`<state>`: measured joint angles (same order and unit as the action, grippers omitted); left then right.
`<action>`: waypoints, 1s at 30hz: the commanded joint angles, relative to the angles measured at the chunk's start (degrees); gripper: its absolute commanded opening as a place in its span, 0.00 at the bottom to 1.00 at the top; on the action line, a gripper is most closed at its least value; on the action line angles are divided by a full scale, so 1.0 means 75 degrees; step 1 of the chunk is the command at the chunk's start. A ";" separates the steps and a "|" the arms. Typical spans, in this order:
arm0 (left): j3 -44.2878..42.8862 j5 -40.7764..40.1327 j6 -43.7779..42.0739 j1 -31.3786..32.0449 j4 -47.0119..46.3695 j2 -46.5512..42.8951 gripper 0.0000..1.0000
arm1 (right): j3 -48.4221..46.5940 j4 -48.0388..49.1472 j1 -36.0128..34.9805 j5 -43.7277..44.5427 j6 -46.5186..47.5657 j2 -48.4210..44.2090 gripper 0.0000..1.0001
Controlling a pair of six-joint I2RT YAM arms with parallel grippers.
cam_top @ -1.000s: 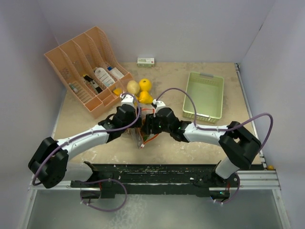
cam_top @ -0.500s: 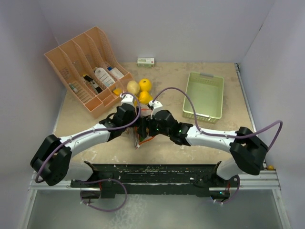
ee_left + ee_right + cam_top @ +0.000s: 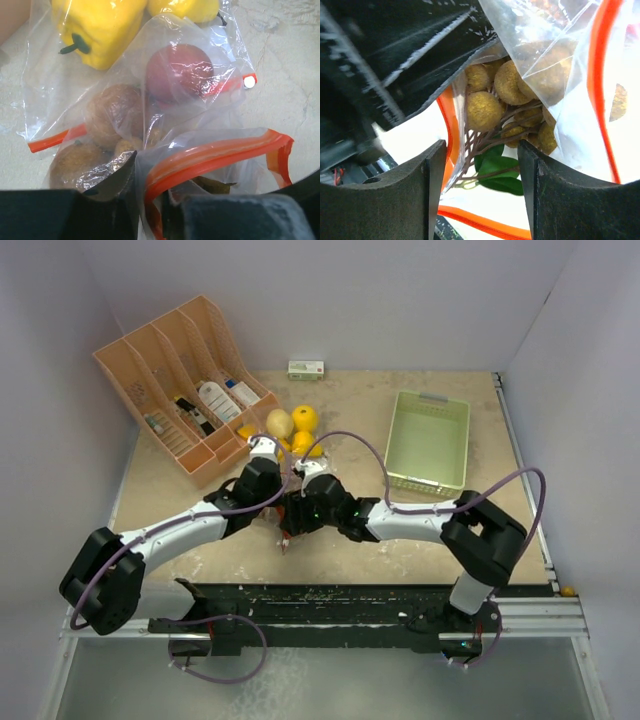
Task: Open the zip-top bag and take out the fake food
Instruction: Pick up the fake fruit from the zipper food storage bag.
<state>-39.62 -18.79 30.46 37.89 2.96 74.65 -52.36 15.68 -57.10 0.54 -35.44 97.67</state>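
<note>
The zip-top bag's orange strip (image 3: 451,132) is between my right gripper's fingers, so I should move the fingers past the bag's orange strip and close them on only the brown stems (image 3: 481,143).
The zip-top bag (image 3: 215,155) is clear with an orange zip strip. My left gripper (image 3: 152,202) is shut on its rim, the strip pinched between the jaws. Behind it lie more clear bags with fake food: a yellow pepper (image 3: 100,25), a red round piece (image 3: 177,70) and brown lumps (image 3: 112,112). My right gripper (image 3: 482,185) is open at the bag's mouth (image 3: 597,75). A cluster of brown balls (image 3: 485,107) on stems with green leaves lies inside the bag, beyond its open fingers. From above, both grippers (image 3: 283,502) (image 3: 298,512) meet mid-table, hiding most of the bag.
An orange rack (image 3: 185,385) with bottles and packets stands at the back left. A green basket (image 3: 430,440) sits at the right. Yellow peppers and round fruit (image 3: 303,418) lie just beyond the grippers. A small box (image 3: 306,369) rests against the back wall.
My left gripper has closed on the bag's rim. The right gripper has moved left, in against the left one at the bag's mouth.
</note>
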 commanded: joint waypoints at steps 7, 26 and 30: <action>-0.0094 0.0104 -0.0082 -0.0060 -0.0245 -0.0237 0.07 | 0.0691 -0.0042 -0.0041 0.0724 -0.0181 -0.2074 0.61; -0.0275 0.0544 -0.0054 -0.0060 -0.0011 -0.0755 0.09 | -0.0329 -0.0077 -0.0039 0.0470 -0.0387 -0.0317 0.26; -0.0308 0.0526 -0.0065 -0.0069 -0.0014 -0.0798 0.09 | -0.0353 0.0125 -0.0048 0.0410 -0.0267 -0.0292 0.44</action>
<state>-39.64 -15.53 30.39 37.63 4.93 70.30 -52.53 13.82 -57.10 4.51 -38.00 95.88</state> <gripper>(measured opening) 0.093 0.373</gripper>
